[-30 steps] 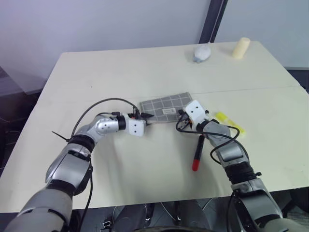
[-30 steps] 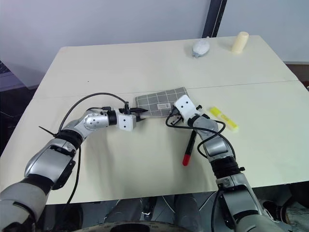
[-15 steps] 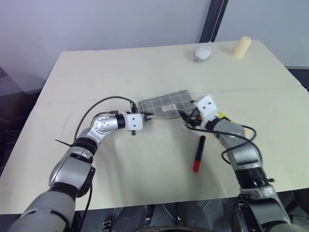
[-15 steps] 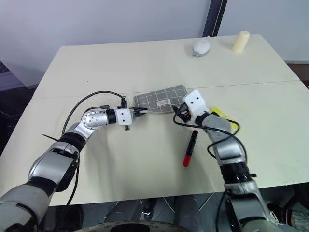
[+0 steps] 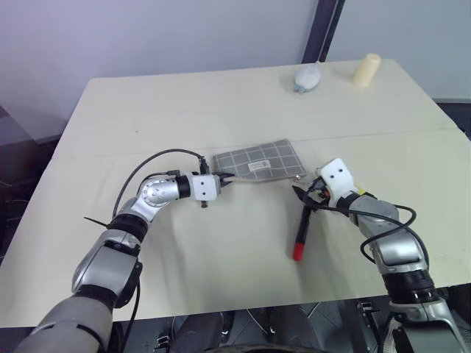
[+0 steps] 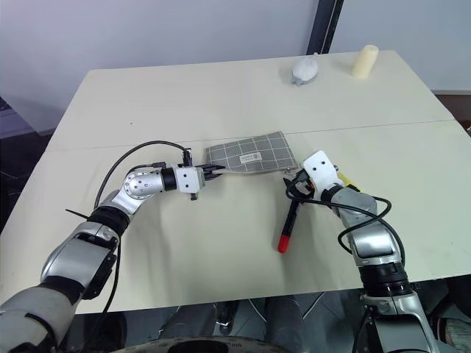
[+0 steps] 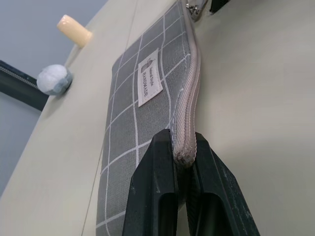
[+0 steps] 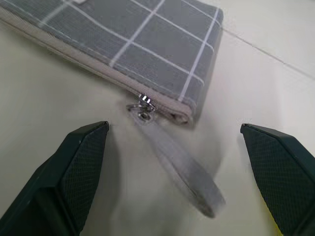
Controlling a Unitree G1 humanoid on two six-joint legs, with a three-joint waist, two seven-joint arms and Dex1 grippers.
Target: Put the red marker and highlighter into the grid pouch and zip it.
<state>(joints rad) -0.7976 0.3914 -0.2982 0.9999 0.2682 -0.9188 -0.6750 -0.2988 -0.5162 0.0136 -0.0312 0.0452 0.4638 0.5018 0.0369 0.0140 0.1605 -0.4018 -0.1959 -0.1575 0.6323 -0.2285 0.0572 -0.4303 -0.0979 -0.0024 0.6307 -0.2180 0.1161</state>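
Observation:
I expect the grid pouch (image 5: 261,161), still zipped shut now, to open wide once I unzip it and push the highlighter in, because the zipper (image 5: 266,180) runs along the pouch's whole near edge.
The grid pouch (image 5: 259,162) lies flat mid-table with its zipper edge facing me. The zipper pull (image 8: 143,109) sits at the pouch's right end, and a grey strap (image 8: 182,167) trails from it. My left gripper (image 5: 223,178) is shut on the left end of the zipper edge (image 7: 184,147). My right gripper (image 5: 305,193) is open just right of the pouch, and the strap lies between its fingers (image 8: 88,147), untouched. The red marker (image 5: 300,234) lies on the table, its black end under that gripper. A sliver of the yellow highlighter (image 6: 344,179) shows behind my right hand.
A blue-grey round object (image 5: 307,79) and a cream cylinder (image 5: 366,70) stand near the table's far right edge. A seam (image 5: 383,134) runs across the tabletop behind the pouch.
My right gripper has opened, let go of the pouch's right end and drawn back to the right. My left gripper keeps its pinch on the pouch's left end.

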